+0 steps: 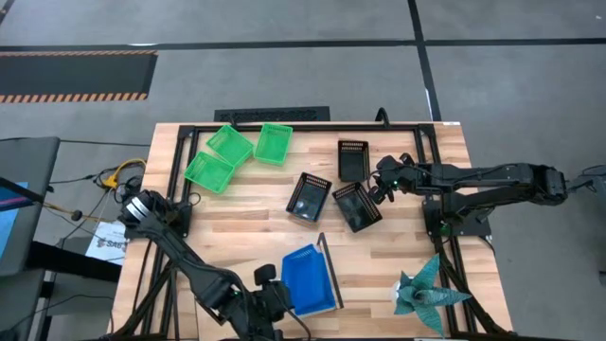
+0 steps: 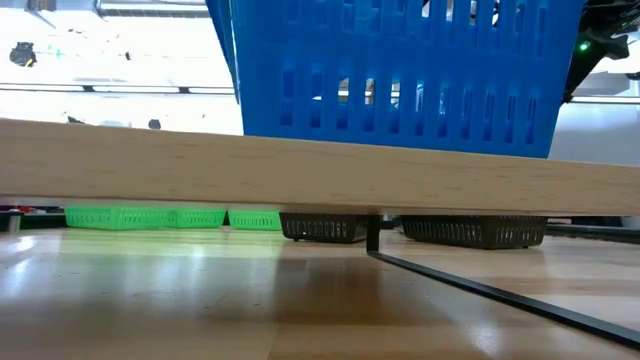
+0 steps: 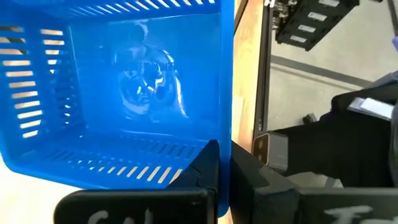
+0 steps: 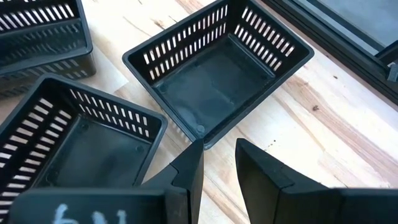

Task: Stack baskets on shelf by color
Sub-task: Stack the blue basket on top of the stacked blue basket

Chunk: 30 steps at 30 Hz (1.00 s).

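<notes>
The blue basket stands a little short of the shelf's black upright (image 1: 331, 270), so next I let go of the basket's side with my left gripper and push with its closed fingers from the basket's side (image 1: 288, 281) opposite the upright.
A blue basket (image 1: 311, 278) stands on the light-wood shelf plank (image 2: 300, 165) near the table's near edge, beside a thin black upright (image 1: 329, 267). Whether more blue baskets are nested in it, I cannot tell. My left gripper (image 1: 276, 292) is shut on its wall. Three green baskets (image 1: 235, 154) lie together on the table's far left. Three black baskets (image 1: 336, 189) sit on the table in the middle. My right gripper (image 4: 219, 163) is open and hovers just off a corner (image 4: 199, 132) of one black basket, touching nothing. My left gripper holds the blue basket by a side wall (image 3: 225, 118) on the basket's near-left side. One finger (image 3: 202, 168) is inside the basket and the other (image 3: 261, 174) is outside. The fingers come slanting down from the table's near-left. The basket's bottom rests on the shelf plank.
A green plant in a white pot stands at the table's near right corner. Black metal rails (image 1: 417, 152) frame the tabletop. Bare wood (image 1: 246, 227) shows between the green baskets and the shelf. Papers and cables (image 1: 109, 237) lie off the left edge.
</notes>
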{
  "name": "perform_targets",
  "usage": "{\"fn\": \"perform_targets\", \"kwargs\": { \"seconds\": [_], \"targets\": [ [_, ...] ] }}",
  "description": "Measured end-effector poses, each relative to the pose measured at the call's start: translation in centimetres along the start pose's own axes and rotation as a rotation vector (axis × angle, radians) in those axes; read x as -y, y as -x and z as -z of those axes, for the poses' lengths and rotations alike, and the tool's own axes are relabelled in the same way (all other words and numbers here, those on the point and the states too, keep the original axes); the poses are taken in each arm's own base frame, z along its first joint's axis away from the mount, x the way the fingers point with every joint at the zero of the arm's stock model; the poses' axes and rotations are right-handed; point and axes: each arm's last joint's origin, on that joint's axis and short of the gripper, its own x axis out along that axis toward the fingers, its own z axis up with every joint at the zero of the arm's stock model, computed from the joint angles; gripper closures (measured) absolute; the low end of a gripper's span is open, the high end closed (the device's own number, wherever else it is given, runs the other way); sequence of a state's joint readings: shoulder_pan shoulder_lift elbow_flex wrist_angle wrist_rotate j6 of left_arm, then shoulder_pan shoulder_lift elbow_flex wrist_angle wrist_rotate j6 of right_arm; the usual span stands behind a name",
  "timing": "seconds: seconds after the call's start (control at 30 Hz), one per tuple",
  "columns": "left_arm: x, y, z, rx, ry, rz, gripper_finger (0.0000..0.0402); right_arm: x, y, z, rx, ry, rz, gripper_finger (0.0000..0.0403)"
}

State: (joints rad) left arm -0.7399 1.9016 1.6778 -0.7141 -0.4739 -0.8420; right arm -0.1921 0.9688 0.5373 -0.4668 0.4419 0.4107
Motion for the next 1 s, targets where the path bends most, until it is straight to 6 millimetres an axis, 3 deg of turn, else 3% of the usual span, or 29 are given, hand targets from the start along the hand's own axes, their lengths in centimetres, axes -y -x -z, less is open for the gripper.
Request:
{"fn": "perform_targets", "kwargs": {
  "seconds": [0.37,1.0],
  "targets": [
    [-0.33,-0.15,-0.29,0.022,0.013,-0.03,0.0393,0.0,0.0,0.01,-0.001,0.001,0.0,0.0285],
    [-0.46,-0.22,-0.45,0.022,-0.046,-0.032,0.0293,0.02,0.0,0.05,-0.005,0.005,0.002,0.0285]
  ]
}}
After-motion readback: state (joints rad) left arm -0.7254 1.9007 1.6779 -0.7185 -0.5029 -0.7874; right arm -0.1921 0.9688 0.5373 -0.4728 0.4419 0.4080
